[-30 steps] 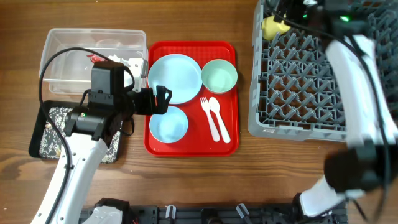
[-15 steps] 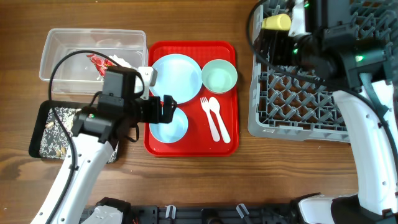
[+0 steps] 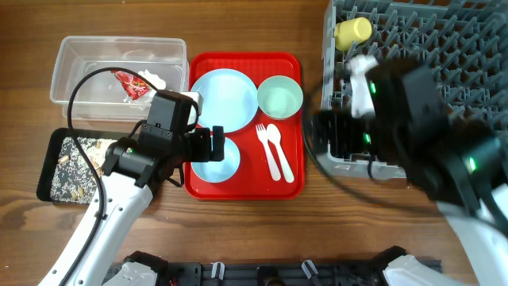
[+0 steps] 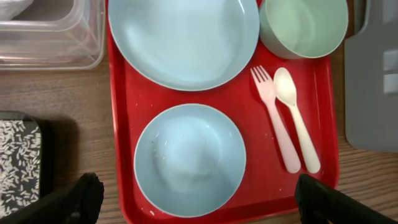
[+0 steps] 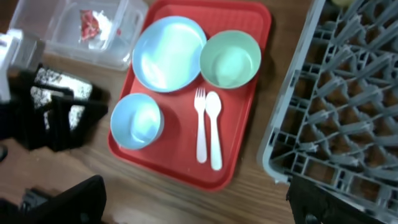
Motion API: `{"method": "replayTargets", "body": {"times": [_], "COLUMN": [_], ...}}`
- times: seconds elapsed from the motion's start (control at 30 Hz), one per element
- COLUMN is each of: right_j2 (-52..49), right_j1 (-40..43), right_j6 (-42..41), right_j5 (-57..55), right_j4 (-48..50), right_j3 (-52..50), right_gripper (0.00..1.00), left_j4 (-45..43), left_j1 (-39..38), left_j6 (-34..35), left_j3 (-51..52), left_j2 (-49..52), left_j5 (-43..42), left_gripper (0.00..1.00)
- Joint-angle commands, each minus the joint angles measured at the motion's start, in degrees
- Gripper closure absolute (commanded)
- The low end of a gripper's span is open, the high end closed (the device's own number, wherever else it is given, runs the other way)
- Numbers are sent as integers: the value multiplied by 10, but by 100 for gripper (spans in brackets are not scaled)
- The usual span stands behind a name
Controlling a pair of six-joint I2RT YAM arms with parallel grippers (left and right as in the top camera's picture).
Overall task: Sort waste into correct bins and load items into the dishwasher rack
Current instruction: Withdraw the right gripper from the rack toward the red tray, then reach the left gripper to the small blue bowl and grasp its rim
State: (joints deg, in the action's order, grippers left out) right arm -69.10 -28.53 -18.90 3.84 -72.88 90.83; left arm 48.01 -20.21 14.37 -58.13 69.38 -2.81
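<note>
The blue bowl [image 3: 217, 164] is far from the grey rack, so next I raise it by its rim [image 3: 194, 168] with my left gripper and pass it to my right gripper.
The pale blue plate [image 3: 224, 99], a green bowl [image 3: 279, 97], a blue bowl [image 3: 216, 160], the white fork [image 3: 265, 149] and the spoon [image 3: 279, 151] lie on the red tray [image 3: 295, 184]. My left gripper [image 3: 211, 143] is open and empty above the blue bowl [image 4: 189, 158], its fingertips [image 4: 205, 198] wide to either side. My right gripper [image 3: 321, 135] is open and empty, blurred, between the tray and the grey rack [image 3: 429, 163]; in its wrist view its fingertips [image 5: 202, 199] hang over the wood. The yellow cup [image 3: 352, 32] lies in the rack's far left corner.
The clear tub [image 3: 79, 48] at the far left holds the red-and-white wrapper [image 3: 131, 83] and tissue. The black tray [image 3: 49, 163] in front of it holds crumbly scraps [image 3: 75, 167]. The rack's wall [image 5: 292, 155] stands close to the right of the tray.
My right arm has swung from the rack's far left corner toward the front, to the gap beside the tray; the yellow cup stays in the rack. My left gripper has shifted slightly right over the blue bowl.
</note>
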Motion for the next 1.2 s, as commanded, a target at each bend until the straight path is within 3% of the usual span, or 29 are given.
{"method": "replayTargets", "body": {"times": [0.0, 0.23, 0.77, 1.17], "right_j2": [84, 198, 153, 203], "right_j1": [-12, -12, -12, -12], "right_j6": [-38, -36, -36, 7], "right_j5": [-7, 53, 52, 53], "right_j4": [31, 111, 150, 151], "right_j3": [-94, -196, -223, -223], "right_gripper": [4, 2, 2, 3], "left_j4": [4, 2, 7, -1], "left_j1": [-2, -3, -3, -3], "left_j6": [13, 13, 15, 13], "left_j3": [-7, 4, 9, 20], "left_j2": [4, 38, 61, 119], "left_j5": [10, 9, -20, 37], "left_gripper": [0, 0, 0, 0]}}
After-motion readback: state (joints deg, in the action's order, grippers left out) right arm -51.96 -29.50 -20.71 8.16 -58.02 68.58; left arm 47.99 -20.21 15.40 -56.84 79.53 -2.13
